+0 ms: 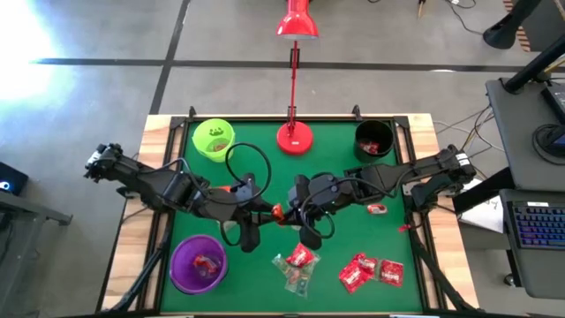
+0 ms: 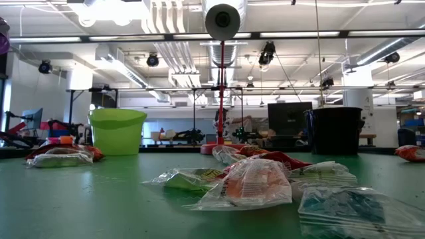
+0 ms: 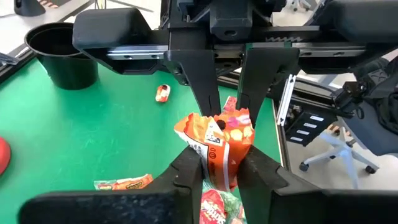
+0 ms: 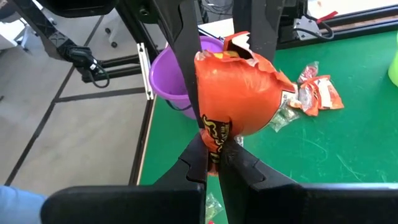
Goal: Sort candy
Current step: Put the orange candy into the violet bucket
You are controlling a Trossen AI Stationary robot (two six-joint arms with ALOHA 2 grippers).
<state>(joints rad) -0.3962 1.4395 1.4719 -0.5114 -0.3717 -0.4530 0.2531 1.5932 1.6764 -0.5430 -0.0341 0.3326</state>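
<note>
My grippers are both pinching the orange-wrapped candy [image 1: 278,213], so next my right gripper opens and moves away before my left gripper takes the candy to the purple cup [image 1: 198,265].
An orange-wrapped candy [image 1: 277,213] hangs in the air over the middle of the green table [image 1: 344,168], between my two grippers. My left gripper [image 3: 221,158] reaches in from the left and is shut on one end of it. My right gripper [image 4: 216,149] comes from the right and is shut on the other end. More candy in red, orange and clear wrappers lies flat on the table at the near side [image 1: 298,265] [image 1: 371,269], and one piece lies farther right [image 1: 377,209]. In the low view no gripper shows, only candy [image 2: 249,182]. My left gripper pinches one end of the orange wrapper [image 3: 217,165] between its two fingers, one on each side. It comes from the table's left, slanting a little downward. The candy is lifted clear of the table. My right gripper pinches the wrapper's opposite, narrow end [image 4: 214,134] between its two fingers, coming from the table's right and slanting a little downward. The puffed body of the wrapper [image 4: 239,93] stands out beyond the fingertips toward the left gripper.
A purple cup [image 1: 199,263] with a red candy inside stands near left. A lime-green cup [image 1: 214,139] is far left and a black cup [image 1: 373,139] far right. A red desk lamp's base [image 1: 294,137] sits between them at the far edge.
</note>
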